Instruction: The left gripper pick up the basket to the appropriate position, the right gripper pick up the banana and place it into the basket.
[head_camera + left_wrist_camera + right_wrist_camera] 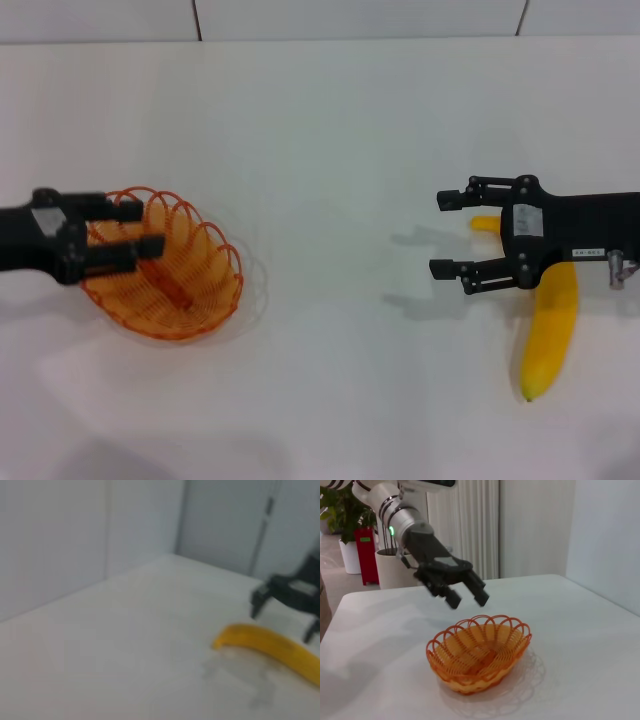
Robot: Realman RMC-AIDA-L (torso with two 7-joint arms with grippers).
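Both fingers of the robot's left gripper stretch level over the basket [128, 230], above its rim, so the robot should back that gripper off, turn it downward and straddle the basket rim's left edge [116, 195].
The orange wire basket [190, 300] sits on the white table at the left, also seen in the right wrist view [470, 675]. My left gripper [140, 232] hovers open above the basket's left rim; the right wrist view shows this left gripper [468, 601] clear of the rim, holding nothing. The yellow banana [553, 335] lies on the table at the right, its far end poking out beyond the claw. My right gripper [442, 233] is open above the banana's far half, fingers pointing toward the table's middle. The left wrist view shows the banana [270, 642] with the right gripper [282, 620] over it.
The white table [330, 150] stretches between the two arms. A wall runs along its far edge. Beyond the table, the right wrist view shows potted plants [350, 535] and a curtain.
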